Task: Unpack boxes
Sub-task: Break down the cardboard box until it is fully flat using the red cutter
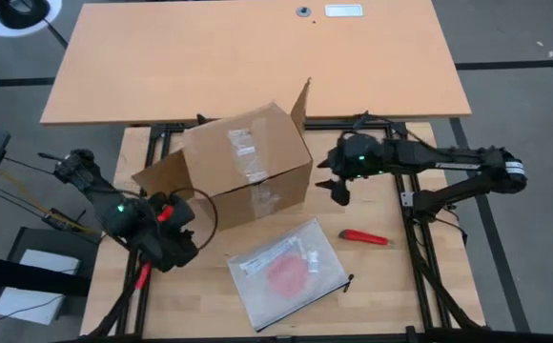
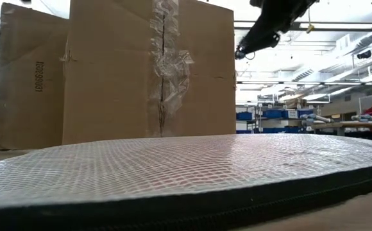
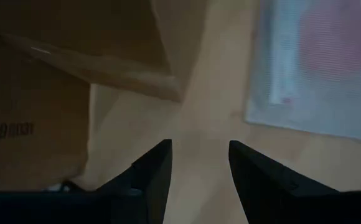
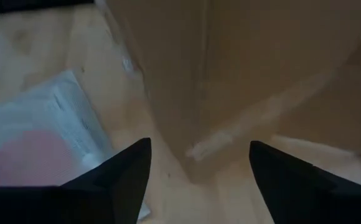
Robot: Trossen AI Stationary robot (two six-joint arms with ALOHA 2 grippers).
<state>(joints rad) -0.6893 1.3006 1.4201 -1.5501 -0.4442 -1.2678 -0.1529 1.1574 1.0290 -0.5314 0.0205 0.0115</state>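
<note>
The box's taped bottom seam [image 2: 163, 70] points at the table's front edge, so next I tip the box flaps-down, seam up, before my right gripper grabs the box cutter [image 1: 364, 237].
The brown cardboard box [image 1: 248, 167] lies on one side in the middle of the table. Its open end faces the far side with a flap [image 1: 157, 176] spread out to the left, and another flap [image 1: 301, 103] stands up at the far right corner. My left gripper [image 3: 199, 146] hovers open over bare table near the box's front left, also seen in the high view as my left gripper [image 1: 186, 248]. My right gripper [image 4: 199, 143] is open and raised just right of the box, aimed at its near right corner [image 4: 196, 149]. Neither holds anything.
A clear zip bag [image 1: 286, 272] with a red item lies flat near the front edge, and it fills the low view's foreground. A red-handled box cutter [image 1: 364, 238] lies right of the bag. A larger wooden tabletop [image 1: 257, 52] stands beyond the far edge.
</note>
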